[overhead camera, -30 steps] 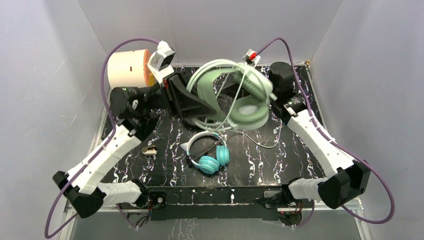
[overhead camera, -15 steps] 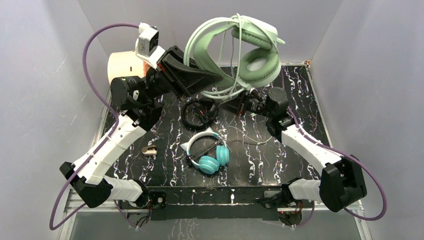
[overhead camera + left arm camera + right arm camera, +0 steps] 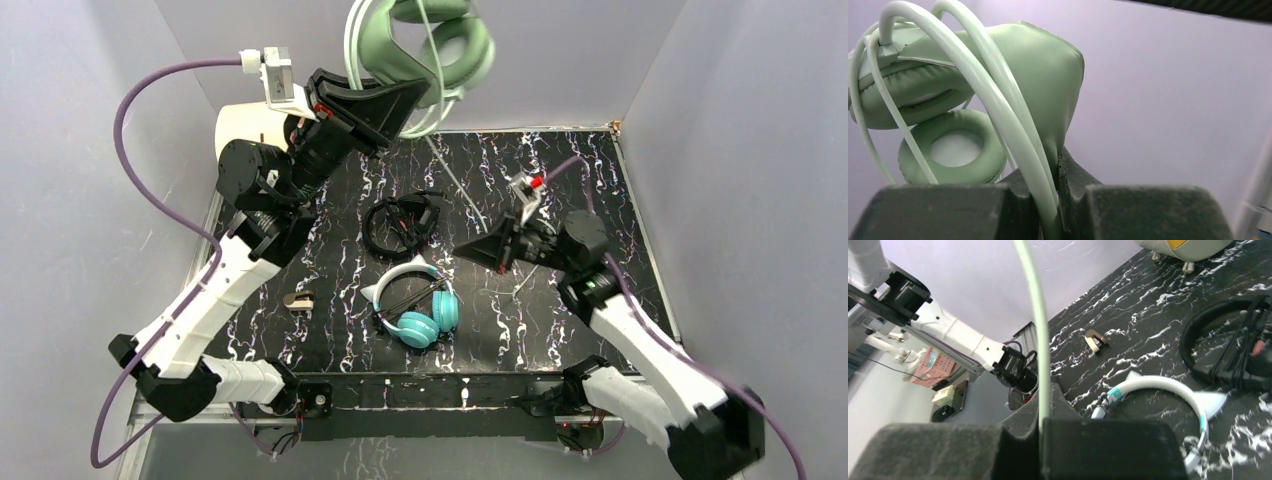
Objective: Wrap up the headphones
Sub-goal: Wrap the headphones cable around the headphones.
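Note:
My right gripper keeps pulling the cable (image 3: 456, 182) around the sage-green headphones (image 3: 462, 50) until the loop is tight and then lets go, because the cable runs taut from the headphones to this gripper.
My left gripper (image 3: 412, 92) is raised high near the back wall, shut on the headband of the pale sage-green headphones (image 3: 420, 38), which hang in the air. In the left wrist view the band (image 3: 1023, 75) is pinched between the jaws of the left gripper (image 3: 1058, 167). Their light cable (image 3: 448, 175) runs taut down to my right gripper (image 3: 465, 250), low over the table's middle and shut on it. The cable (image 3: 1035, 315) leaves the right gripper (image 3: 1045, 412) upward. The black headphones (image 3: 400, 225) and the teal headphones (image 3: 420, 312) with a white cat-ear band lie on the table.
A cream cylinder (image 3: 235, 120) stands at the back left, partly hidden by the left arm. A small tan clip (image 3: 298, 299) lies left of the teal headset. Grey walls close in the marbled black table (image 3: 580, 170) on three sides.
The left arm has lifted the green headphones up and back. The right gripper has dropped from behind them to low over the table's middle, now shut on the cable.

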`<action>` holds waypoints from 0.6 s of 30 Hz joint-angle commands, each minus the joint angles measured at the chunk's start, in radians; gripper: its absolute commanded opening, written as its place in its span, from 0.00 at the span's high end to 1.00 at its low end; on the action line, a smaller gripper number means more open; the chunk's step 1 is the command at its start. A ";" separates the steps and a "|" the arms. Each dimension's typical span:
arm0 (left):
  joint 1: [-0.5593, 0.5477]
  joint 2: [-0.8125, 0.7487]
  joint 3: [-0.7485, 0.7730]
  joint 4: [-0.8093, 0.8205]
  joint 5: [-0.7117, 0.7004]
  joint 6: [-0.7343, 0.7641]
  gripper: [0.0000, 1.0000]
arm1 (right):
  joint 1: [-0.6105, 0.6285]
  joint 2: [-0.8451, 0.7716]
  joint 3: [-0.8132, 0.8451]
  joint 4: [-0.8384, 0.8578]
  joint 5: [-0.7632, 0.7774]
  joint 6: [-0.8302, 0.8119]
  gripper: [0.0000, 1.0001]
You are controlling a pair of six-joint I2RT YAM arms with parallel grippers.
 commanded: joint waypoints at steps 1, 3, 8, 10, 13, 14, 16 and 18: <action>-0.001 -0.142 -0.048 -0.166 -0.302 0.278 1.00 | 0.004 -0.292 0.084 -0.588 0.087 -0.268 1.00; 0.000 -0.177 -0.094 -0.251 -0.367 0.307 1.00 | 0.004 -0.383 0.160 -0.766 0.146 -0.341 1.00; -0.001 -0.210 -0.238 -0.373 -0.267 0.208 1.00 | 0.004 -0.353 0.460 -1.097 0.243 -0.536 1.00; -0.001 -0.207 -0.273 -0.407 -0.182 0.139 1.00 | 0.003 -0.277 0.625 -1.221 0.332 -0.629 1.00; -0.001 -0.214 -0.307 -0.467 -0.081 0.052 1.00 | 0.003 -0.173 0.852 -1.306 0.514 -0.731 1.00; -0.001 -0.211 -0.302 -0.502 -0.042 0.037 1.00 | 0.003 -0.152 0.897 -1.302 0.568 -0.759 1.00; -0.001 -0.195 -0.280 -0.559 0.080 0.012 1.00 | 0.003 -0.104 0.973 -1.283 0.642 -0.793 1.00; -0.001 -0.177 -0.266 -0.553 0.265 -0.027 1.00 | 0.004 -0.047 1.037 -1.265 0.676 -0.816 0.98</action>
